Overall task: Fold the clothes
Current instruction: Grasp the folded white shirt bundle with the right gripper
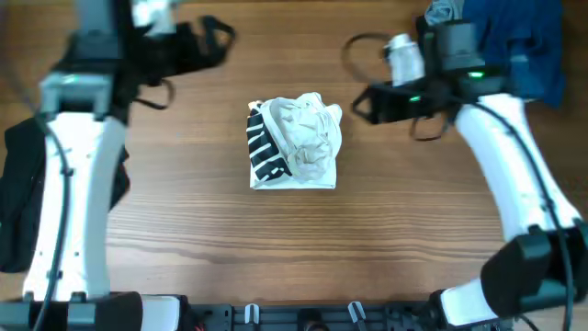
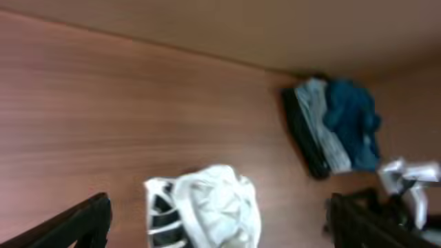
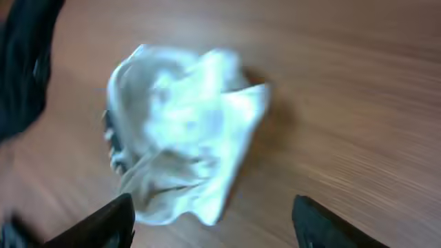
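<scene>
The white T-shirt's top layer (image 1: 301,129) is bunched up on itself. Next, my right gripper draws its loose edge (image 1: 328,156) out flatter before it takes the shirt to the pile.
The white T-shirt (image 1: 299,140) lies bunched in a compact bundle at the table's centre, with its black block print (image 1: 265,152) on the left side. It also shows in the left wrist view (image 2: 210,210) and the right wrist view (image 3: 180,131). The black garment (image 1: 23,198) lies on the table at the left edge, and shows in the right wrist view (image 3: 24,55). My left gripper (image 1: 220,41) (image 2: 217,234) is open and empty, raised up-left of the shirt. My right gripper (image 1: 360,104) (image 3: 210,231) is open and empty, raised just right of the shirt.
A pile of blue and grey clothes (image 1: 514,41) (image 2: 334,127) sits at the back right corner. The wooden table (image 1: 184,221) stretches around the shirt. The right arm's white parts (image 2: 408,180) show in the left wrist view.
</scene>
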